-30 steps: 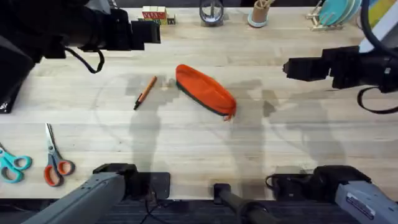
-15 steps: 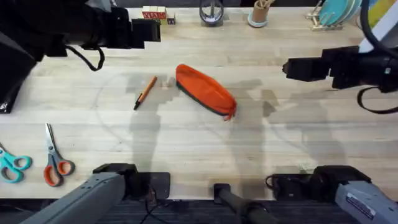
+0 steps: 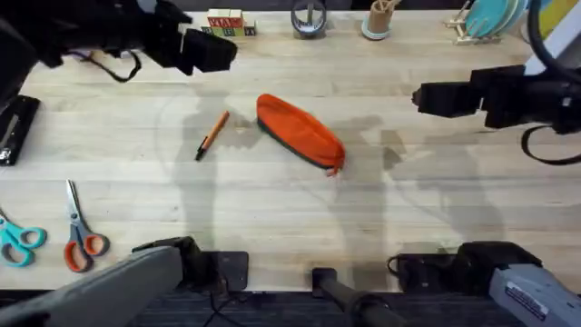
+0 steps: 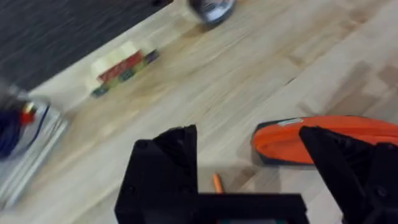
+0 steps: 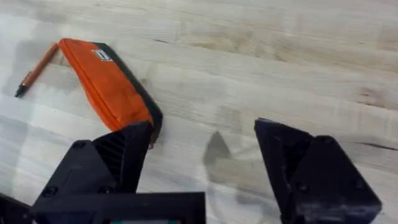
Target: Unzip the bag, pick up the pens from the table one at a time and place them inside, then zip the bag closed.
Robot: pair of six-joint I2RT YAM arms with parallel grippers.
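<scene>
The bag [image 3: 300, 130] will turn around my left gripper when I pull the tab, because the pull tab [image 3: 334, 170] is at the orange bag's loose end.
The orange bag [image 3: 300, 131] lies diagonally at the middle of the table [image 3: 272, 200], its zipper closed and its pull tab at the near right end. A slim orange pen [image 3: 212, 134] lies just left of it. My left gripper [image 3: 211, 51] hovers high over the far left, open; between its fingers [image 4: 165, 168] the left wrist view shows the bag [image 4: 323, 138] and the pen's end [image 4: 217, 183]. My right gripper [image 3: 425, 98] hangs open to the right of the bag. The right wrist view shows the bag [image 5: 109, 84] and the pen [image 5: 38, 68] beyond its fingers [image 5: 121, 155].
Two pairs of scissors, orange-handled [image 3: 82, 238] and teal-handled [image 3: 20, 239], lie at the near left. A black object [image 3: 16, 127] sits at the left edge. Toy blocks [image 3: 224, 20], a metal cup [image 3: 309, 18], a pencil holder [image 3: 379, 18] and a dish rack [image 3: 490, 20] line the far edge.
My left arm has swung and shifted at the far left, uncovering the black object at the left edge. The right arm, bag and pen have not moved.
</scene>
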